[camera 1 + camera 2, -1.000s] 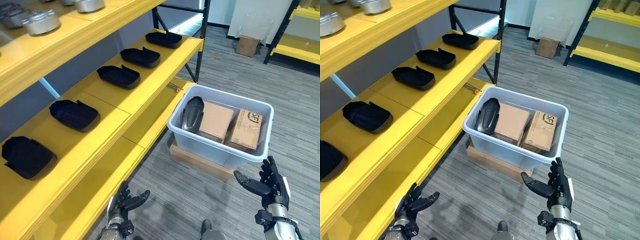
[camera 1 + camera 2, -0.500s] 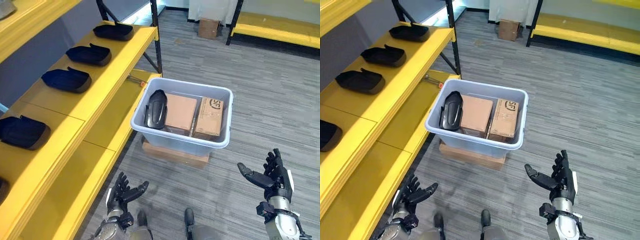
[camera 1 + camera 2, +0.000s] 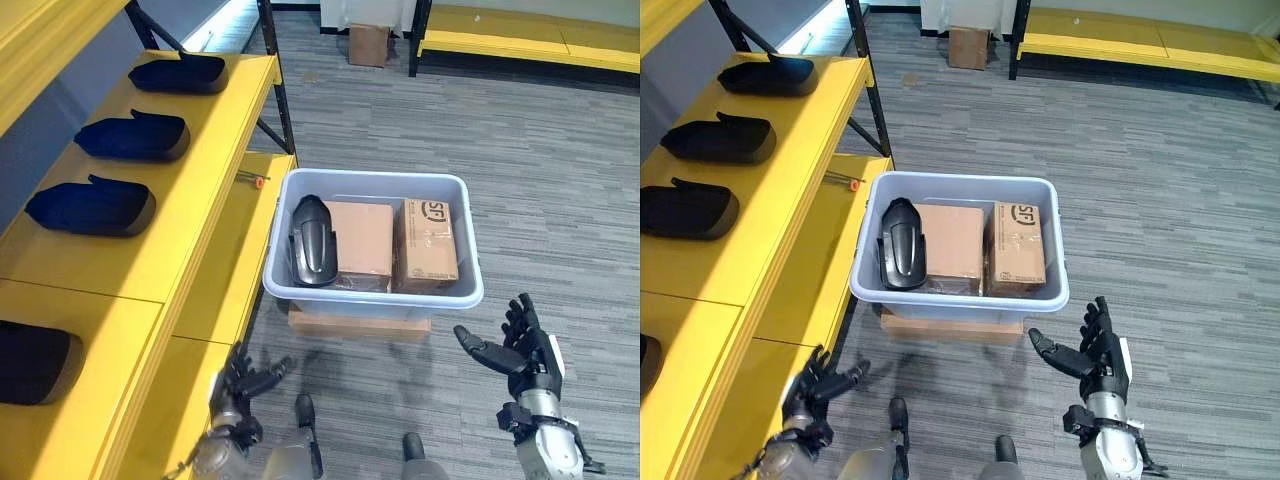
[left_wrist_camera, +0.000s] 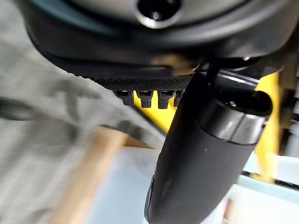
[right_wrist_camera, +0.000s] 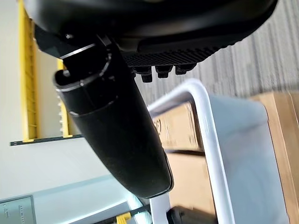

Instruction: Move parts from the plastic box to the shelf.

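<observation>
The black part lies high across the carton's top, so the robot should expect only more cardboard hidden beneath it when the robot lifts it away.
A pale grey plastic box stands on a low wooden block on the carpet. Inside it a black moulded part leans at the left end, beside two cardboard cartons. Several matching black parts lie in a row on the yellow shelf to the left. My left hand hangs open low by the shelf's edge, in front of the box and empty. My right hand is open too, fingers spread, just in front of the box's right corner and apart from it.
A lower yellow shelf board runs beside the box with a small orange-tipped tool on it. A black shelf post rises behind. Far off stand a carton and another yellow rack.
The camera has swung right and down, so the box now sits centred in front of me. Both hands stay open and empty at much the same height.
</observation>
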### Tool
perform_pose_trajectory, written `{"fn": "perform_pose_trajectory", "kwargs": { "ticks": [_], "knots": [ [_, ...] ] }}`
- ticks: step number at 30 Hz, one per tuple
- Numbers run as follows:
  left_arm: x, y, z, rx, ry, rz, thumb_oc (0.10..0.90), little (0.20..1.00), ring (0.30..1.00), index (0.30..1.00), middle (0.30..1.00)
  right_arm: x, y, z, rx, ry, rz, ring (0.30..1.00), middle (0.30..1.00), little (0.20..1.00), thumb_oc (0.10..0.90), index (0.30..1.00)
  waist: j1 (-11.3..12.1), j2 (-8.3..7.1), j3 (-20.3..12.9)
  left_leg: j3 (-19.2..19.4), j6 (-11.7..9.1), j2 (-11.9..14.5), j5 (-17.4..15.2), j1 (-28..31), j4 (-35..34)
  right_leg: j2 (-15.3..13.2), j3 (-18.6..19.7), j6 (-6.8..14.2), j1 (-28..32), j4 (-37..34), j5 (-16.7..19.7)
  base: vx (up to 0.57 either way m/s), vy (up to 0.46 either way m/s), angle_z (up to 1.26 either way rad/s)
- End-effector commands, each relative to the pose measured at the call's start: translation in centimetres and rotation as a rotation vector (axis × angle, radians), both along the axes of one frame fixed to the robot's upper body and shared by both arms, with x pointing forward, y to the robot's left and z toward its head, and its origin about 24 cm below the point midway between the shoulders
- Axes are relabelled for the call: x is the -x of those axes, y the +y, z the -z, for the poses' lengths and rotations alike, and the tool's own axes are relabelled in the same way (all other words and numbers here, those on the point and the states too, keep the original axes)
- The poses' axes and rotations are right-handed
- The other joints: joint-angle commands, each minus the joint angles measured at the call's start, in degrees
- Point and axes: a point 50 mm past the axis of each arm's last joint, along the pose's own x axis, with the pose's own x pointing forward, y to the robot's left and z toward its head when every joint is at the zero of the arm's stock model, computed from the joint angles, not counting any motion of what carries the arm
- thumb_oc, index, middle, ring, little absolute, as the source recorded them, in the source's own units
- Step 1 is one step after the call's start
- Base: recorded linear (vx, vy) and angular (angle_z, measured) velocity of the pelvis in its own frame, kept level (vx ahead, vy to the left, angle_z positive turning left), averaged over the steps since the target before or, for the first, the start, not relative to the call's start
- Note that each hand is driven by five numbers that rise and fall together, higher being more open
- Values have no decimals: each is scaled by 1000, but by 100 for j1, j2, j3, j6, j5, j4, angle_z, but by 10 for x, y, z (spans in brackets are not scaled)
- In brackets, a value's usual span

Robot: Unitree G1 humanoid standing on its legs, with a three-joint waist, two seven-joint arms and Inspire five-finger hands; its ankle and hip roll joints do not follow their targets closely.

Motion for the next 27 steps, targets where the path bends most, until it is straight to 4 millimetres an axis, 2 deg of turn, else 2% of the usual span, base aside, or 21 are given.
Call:
{"fn": "perform_pose_trajectory", "kwargs": {
  "ticks": [1, 5, 7, 9, 10, 13, 14, 15, 16, 17, 18, 19, 20, 21, 22, 27],
  "knots": [
    [1, 8, -26, -18, -148, -45, 900, 1000, 1000, 1000, 1000, -18, -16, -54, 120, -255, 9, 1000, 1000, 1000, 900, 1000, 32, -33, -478, -332, -278, 531, 148, -624, 408, 280, -211, 67, 98, 502, -574, 185, 245, -22],
    [-1, 10, -27, -33, -144, -49, 900, 1000, 1000, 1000, 1000, -21, -12, -55, 111, -263, 7, 1000, 1000, 1000, 900, 1000, 14, -44, -509, -272, -137, 369, -10, -631, 415, 167, -271, 191, -128, 889, -292, 130, 174, -6],
    [-3, 11, -28, -52, -140, -36, 900, 1000, 1000, 1000, 1000, -21, -10, -54, 98, -267, 4, 1000, 1000, 1000, 900, 1000, -30, -16, -481, -277, -12, 214, -90, -535, 323, 169, -249, 201, -423, 1476, 51, 98, 184, 11],
    [-7, 12, -30, -81, -140, -16, 900, 1000, 1000, 1000, 1000, -23, -7, -57, 106, -277, -11, 1000, 1000, 1000, 900, 1000, -139, 71, -373, -272, 95, 120, -112, -393, 187, 330, -222, 172, -833, 2276, 383, 75, 238, 12],
    [-7, 12, -32, -89, -145, -8, 900, 1000, 1000, 1000, 1000, -23, -6, -59, 111, -284, -17, 1000, 1000, 1000, 900, 1000, -175, 138, -298, -257, 136, 102, -135, -323, 142, 383, -300, 145, -1012, 2561, 391, 70, 249, 15],
    [-10, 13, -35, -113, -149, 11, 900, 1000, 1000, 1000, 1000, -23, -2, -58, 110, -285, -18, 1000, 1000, 1000, 900, 1000, -185, 252, -174, -122, 245, 26, -218, 12, -119, 173, -793, 50, -1277, 2997, 445, 123, 192, 9],
    [-10, 14, -36, -116, -151, 7, 900, 1000, 1000, 1000, 1000, -23, -2, -58, 104, -285, -19, 1000, 1000, 1000, 900, 1000, -175, 240, -171, -83, 203, 5, -311, 135, -187, 26, -954, 71, -1323, 2812, 285, 135, 72, -13],
    [-11, 17, -38, -122, -160, 3, 900, 1000, 1000, 1000, 1000, -24, -1, -58, 102, -289, -23, 1000, 1000, 1000, 900, 1000, -172, 240, -123, 5, 182, 65, -262, 202, -254, -53, -1174, 17, -1391, 2389, 205, 127, 2, -27],
    [-11, 17, -38, -119, -163, 2, 900, 1000, 1000, 1000, 1000, -25, 0, -58, 100, -288, -27, 1000, 1000, 1000, 900, 1000, -166, 234, -108, 11, 164, 94, -266, 207, -250, -97, -1228, 31, -1387, 2158, 237, 67, -79, -41],
    [-12, 18, -40, -117, -173, -11, 900, 1000, 1000, 1000, 1000, -27, 2, -59, 88, -295, -33, 1000, 1000, 1000, 900, 1000, -135, 204, -67, 84, 91, 172, -336, 239, -227, -296, -1399, 94, -1411, 1561, 328, 155, -187, -49],
    [-11, 20, -40, -114, -170, -28, 900, 1000, 1000, 1000, 1000, -29, 2, -60, 98, -298, -37, 1000, 1000, 1000, 900, 1000, -121, 144, -49, 84, -43, 264, -450, 309, -211, -529, -1486, 279, -1404, 884, 634, 101, -190, -41],
    [-10, 21, -39, -113, -168, -32, 900, 1000, 1000, 1000, 1000, -29, 3, -61, 102, -299, -42, 1000, 1000, 1000, 900, 1000, -120, 92, -21, 137, -34, 262, -382, 276, -180, -603, -1570, 305, -1366, 638, 910, 127, -198, -20],
    [-6, 22, -36, -116, -156, -33, 900, 1000, 1000, 1000, 1000, -26, 2, -61, 109, -293, -53, 1000, 1000, 1000, 900, 1000, -122, -30, -21, 157, -85, 218, -399, 353, -171, -630, -1582, 390, -1192, 485, 1004, 24, -85, 6],
    [-6, 22, -36, -116, -155, -33, 900, 1000, 1000, 1000, 1000, -26, 2, -61, 109, -292, -53, 1000, 1000, 1000, 900, 1000, -126, -32, -18, 153, -84, 215, -398, 359, -173, -632, -1587, 391, -1182, 480, 1004, 99, -131, 25],
    [-6, 19, -36, -112, -158, -19, 900, 1000, 1000, 1000, 1000, -25, -1, -61, 124, -289, -47, 1000, 1000, 1000, 900, 1000, -120, -153, -85, 162, -138, 190, -356, 326, -169, -628, -1575, 446, -1122, 409, 1090, 43, -74, 32],
    [-1, 14, -30, -77, -144, -10, 900, 1000, 1000, 1000, 1000, -26, -10, -67, 173, -294, -34, 1000, 1000, 1000, 900, 1000, -107, -165, -150, 75, -301, 392, -298, 257, -121, -490, -1727, 414, -1002, 320, 934, 77, -177, 11]
  ]
}}
